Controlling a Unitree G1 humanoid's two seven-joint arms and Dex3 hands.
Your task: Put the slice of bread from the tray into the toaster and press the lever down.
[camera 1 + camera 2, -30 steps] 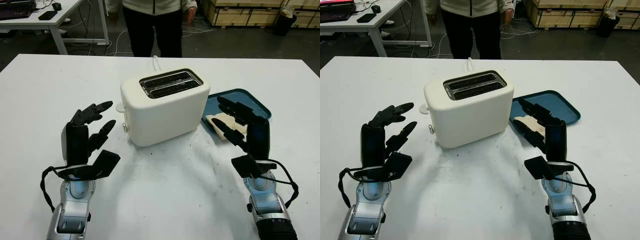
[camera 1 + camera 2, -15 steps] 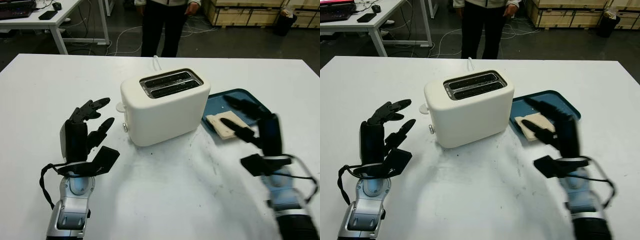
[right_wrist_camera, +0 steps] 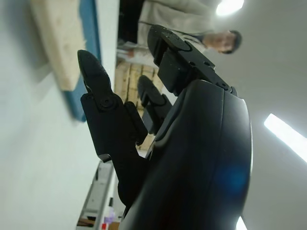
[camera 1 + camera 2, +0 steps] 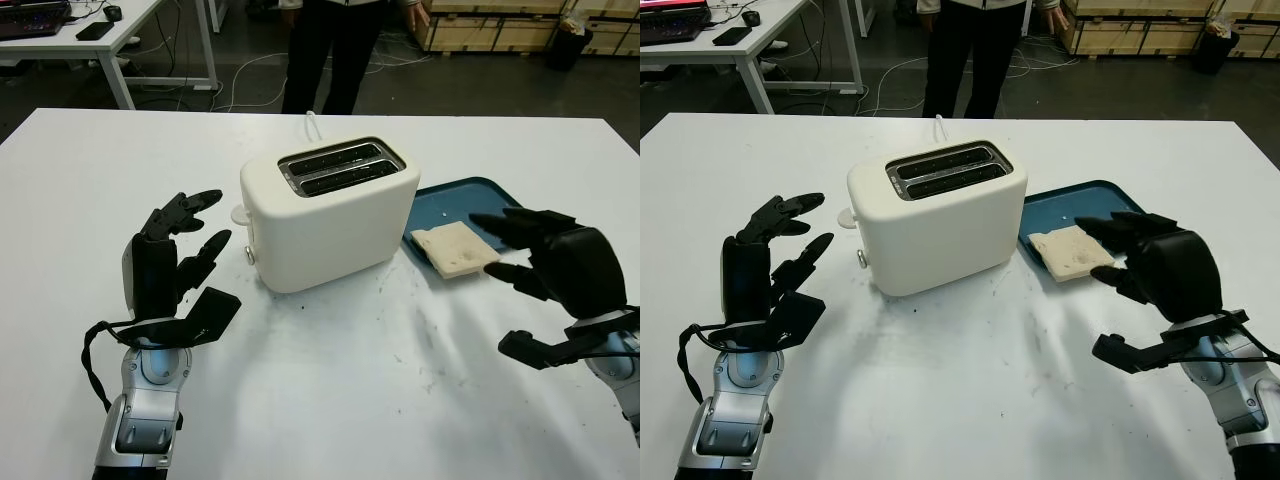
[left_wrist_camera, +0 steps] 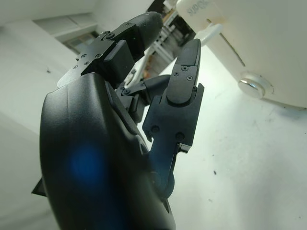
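Note:
My gripper will lift the slice of bread (image 4: 456,247) by its end, and the slice will stay flat, because the bread's edge jutting (image 4: 460,274) past the tray's rim is straight.
A slice of bread (image 4: 454,248) lies at the near left corner of the blue tray (image 4: 500,201), right of the white two-slot toaster (image 4: 328,210). The toaster's lever knob (image 4: 250,255) sticks out of its left end, with a round white tab (image 4: 239,214) above it. My right hand (image 4: 548,259) hovers open just right of the bread, its fingertips (image 4: 1108,271) a little short of the slice. Left of the toaster, my left hand (image 4: 175,260) is raised and open, holding nothing. The bread (image 3: 56,40) and tray edge (image 3: 87,57) lie beyond the right hand's fingers in the right wrist view.
A person (image 4: 335,45) stands behind the table's far edge. The toaster's white cord (image 4: 314,124) runs back from it. A desk (image 4: 90,30) with devices stands at the back left, wooden crates (image 4: 500,20) at the back right. White tabletop (image 4: 340,400) stretches in front of the toaster.
My right hand has swung right and turned, moving from over the bread to beside it, so the slice is uncovered. The left hand has barely shifted. The person behind has stepped to the right.

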